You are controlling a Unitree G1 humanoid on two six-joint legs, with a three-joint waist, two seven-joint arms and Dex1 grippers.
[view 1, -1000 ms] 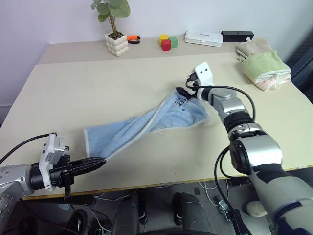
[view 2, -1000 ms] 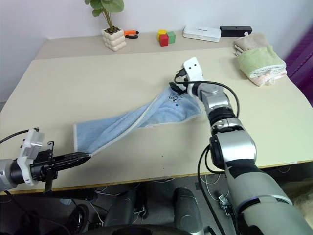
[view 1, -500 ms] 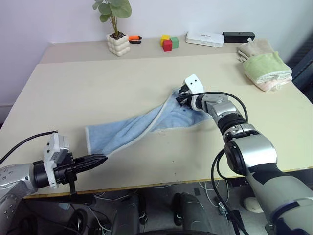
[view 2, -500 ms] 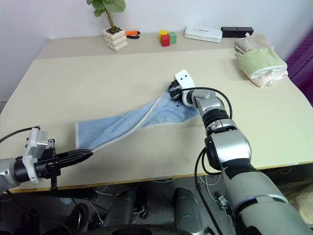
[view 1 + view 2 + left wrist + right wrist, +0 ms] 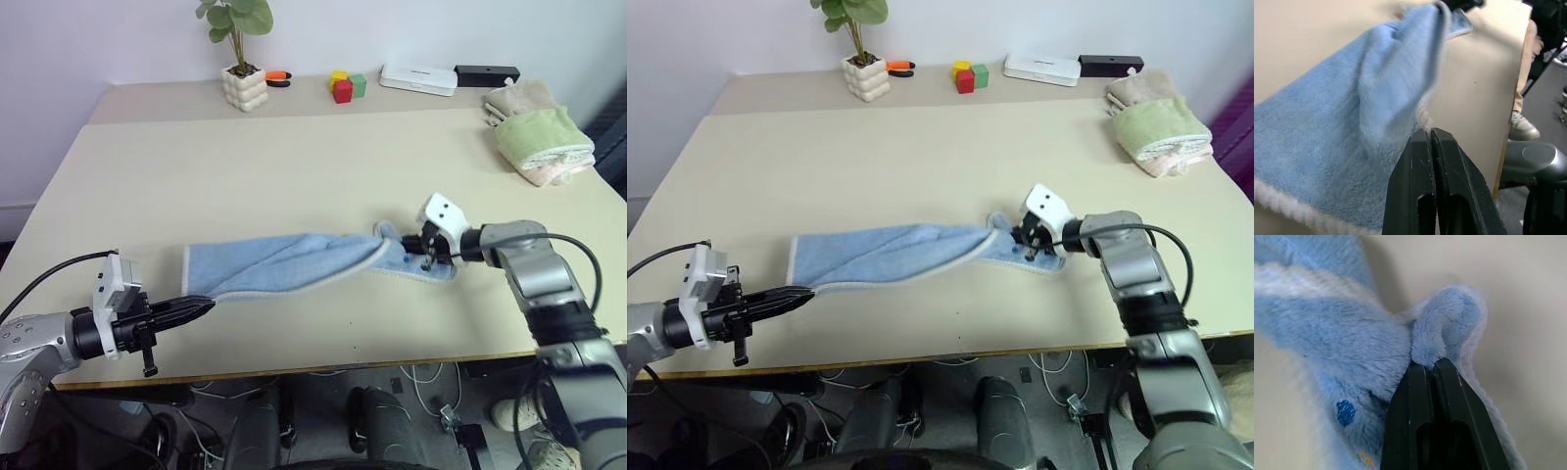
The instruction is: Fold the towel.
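Next, I open my right gripper, because it is pinching a bunched fold [image 5: 1426,345] at the towel's twisted end, and take hold of the towel's whitish trim [image 5: 1480,308] close by before I lift.
The light-blue towel [image 5: 294,262] lies stretched out as a long, twisted band across the front half of the table. My left gripper [image 5: 204,305] is near the table's front-left edge, shut on the towel's left corner, where the whitish trim runs into its fingertips [image 5: 1422,139]. My right gripper [image 5: 424,248] is shut on a bunched fold at the towel's right end. In the right wrist view that fold [image 5: 1442,328] bulges above the closed fingertips, with a small dark blue embroidered mark [image 5: 1345,412] beside them. The towel [image 5: 1342,127] stretches toward the right gripper just ahead of the left fingers.
A stack of folded green, beige and pink towels [image 5: 542,139] sits at the back right. Along the far edge stand a potted plant [image 5: 244,85], coloured blocks [image 5: 344,86], a white box [image 5: 419,78] and a black box [image 5: 487,73]. The table's front edge [image 5: 323,364] is close.
My right gripper has shut on the towel's far corner and drawn it back toward the front right, pulling the towel out into a long band. The left gripper kept its grip and barely moved.
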